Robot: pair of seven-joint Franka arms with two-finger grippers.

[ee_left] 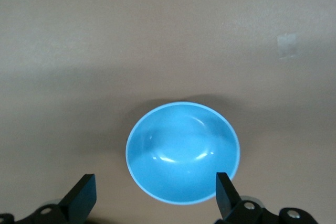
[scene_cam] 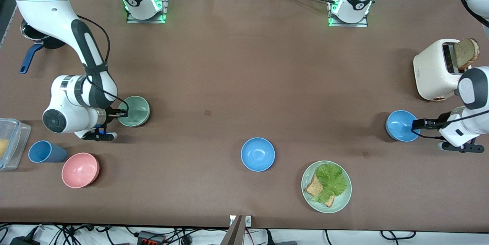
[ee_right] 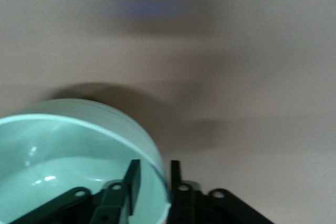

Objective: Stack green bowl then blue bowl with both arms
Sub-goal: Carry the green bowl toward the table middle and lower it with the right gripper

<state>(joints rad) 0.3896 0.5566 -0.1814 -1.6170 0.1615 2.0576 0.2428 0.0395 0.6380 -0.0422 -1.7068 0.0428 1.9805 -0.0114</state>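
Observation:
Next, my right gripper carries the green bowl (scene_cam: 137, 110) to the middle (scene_cam: 247, 92) before my left gripper stacks the blue bowl, because the green bowl is far from my left gripper.
The green bowl (scene_cam: 134, 110) sits toward the right arm's end of the table. My right gripper (scene_cam: 123, 113) is closing on its rim, one finger inside the bowl (ee_right: 79, 156) and one outside (ee_right: 154, 167). A blue bowl (scene_cam: 400, 125) sits toward the left arm's end, nearer the front camera than the toaster. My left gripper (scene_cam: 415, 124) is open and empty well above this bowl's rim. In the left wrist view the bowl (ee_left: 182, 150) lies just ahead of the wide-spread fingers (ee_left: 155, 182). A second blue bowl (scene_cam: 258, 154) sits alone near the middle.
A white toaster (scene_cam: 435, 70) holds a bread slice. A pale-green plate (scene_cam: 342, 198) carries toast and lettuce. A pink bowl (scene_cam: 80, 169), a blue cup (scene_cam: 44, 152), a clear container (scene_cam: 9, 143) and a dark pan (scene_cam: 34, 40) stand at the right arm's end.

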